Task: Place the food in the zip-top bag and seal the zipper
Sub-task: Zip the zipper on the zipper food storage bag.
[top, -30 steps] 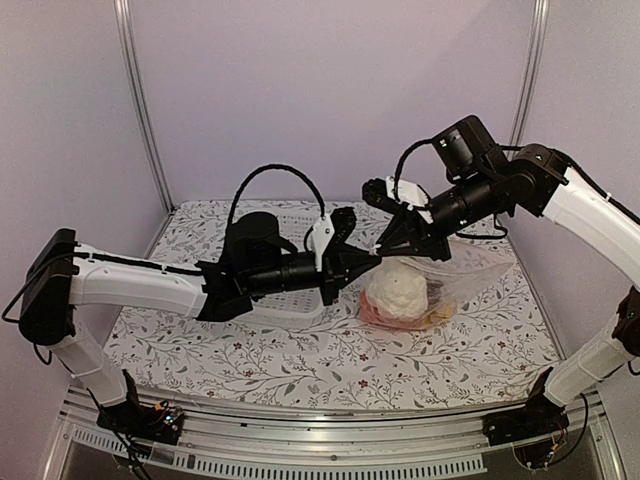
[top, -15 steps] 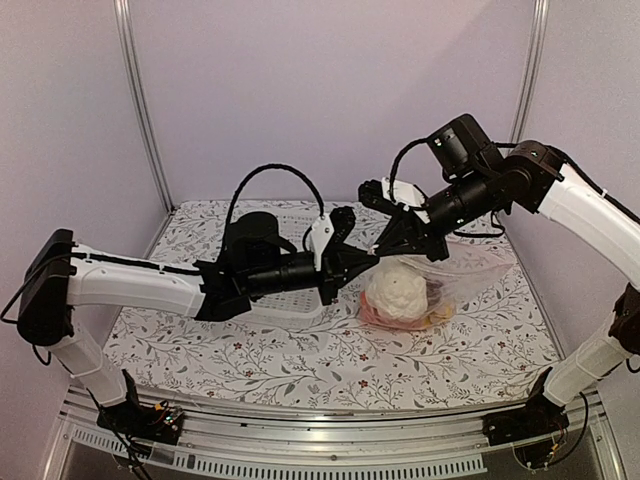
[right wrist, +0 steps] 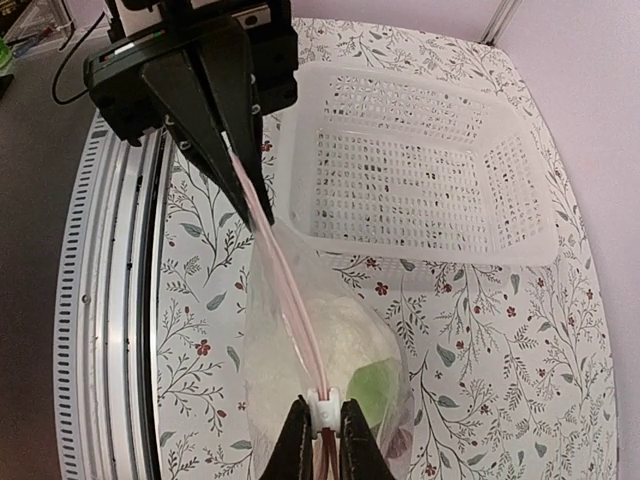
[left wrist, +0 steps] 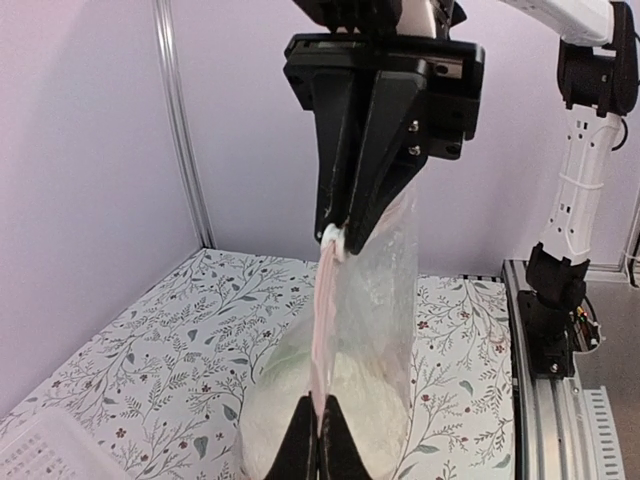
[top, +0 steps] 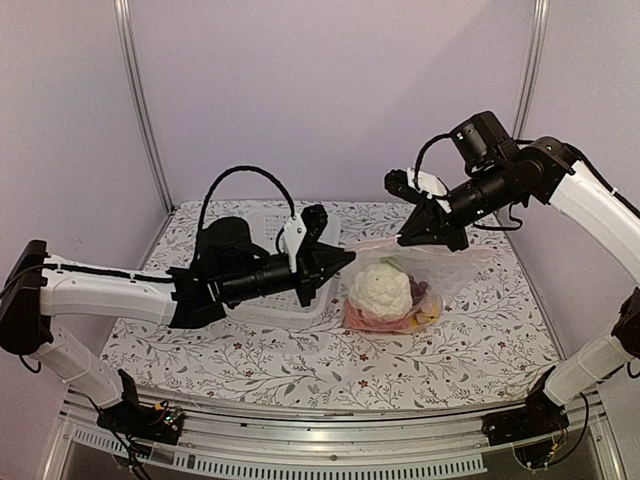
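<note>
My left gripper is holding the pink zipper taut (right wrist: pixel 290 293) behind the white slider, so my right gripper should go on pulling the slider until it reaches the zipper's loose end.
The zip-top bag (top: pixel 452 268) hangs between my two grippers above the table. Inside it are the white cauliflower (top: pixel 379 290), dark grapes (top: pixel 421 291) and red and yellow pieces (top: pixel 398 322). My left gripper (top: pixel 349 258) is shut on the left end of the pink zipper (top: pixel 383 246); the left wrist view shows the gripper (left wrist: pixel 318 442) pinching the strip (left wrist: pixel 325 310). My right gripper (top: pixel 409 240) is shut on the zipper's white slider (right wrist: pixel 322 408), shown between my fingers in the right wrist view (right wrist: pixel 322 436). The strip (right wrist: pixel 275 270) runs taut between the grippers.
The white slotted basket (right wrist: pixel 420 160) stands on the floral table, behind and left of the bag, partly hidden under my left arm in the top view (top: pixel 262 316). A metal rail (right wrist: pixel 110 300) runs along the table's near edge.
The grippers have drawn apart: the right one moved right and up along the zipper, the left one pulled back left. The bag shifted slightly left and the strip is now stretched longer.
</note>
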You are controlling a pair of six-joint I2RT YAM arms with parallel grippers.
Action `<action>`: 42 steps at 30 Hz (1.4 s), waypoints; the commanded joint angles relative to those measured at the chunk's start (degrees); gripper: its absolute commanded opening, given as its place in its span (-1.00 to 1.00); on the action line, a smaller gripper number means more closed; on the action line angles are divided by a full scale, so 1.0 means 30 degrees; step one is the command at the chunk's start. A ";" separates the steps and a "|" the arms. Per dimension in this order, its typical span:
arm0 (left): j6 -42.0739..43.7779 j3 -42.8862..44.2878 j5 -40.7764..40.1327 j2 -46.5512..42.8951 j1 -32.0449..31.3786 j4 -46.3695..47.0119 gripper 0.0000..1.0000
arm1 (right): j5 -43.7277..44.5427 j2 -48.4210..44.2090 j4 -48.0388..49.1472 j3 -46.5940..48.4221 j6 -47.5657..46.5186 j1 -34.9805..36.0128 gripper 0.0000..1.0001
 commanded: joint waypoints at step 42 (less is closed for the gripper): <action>-0.0324 -0.1248 -0.0495 -0.0206 0.2263 0.1117 -1.00 | 0.1334 -0.4528 -0.4259 -0.4022 -0.3961 -0.7930 -1.00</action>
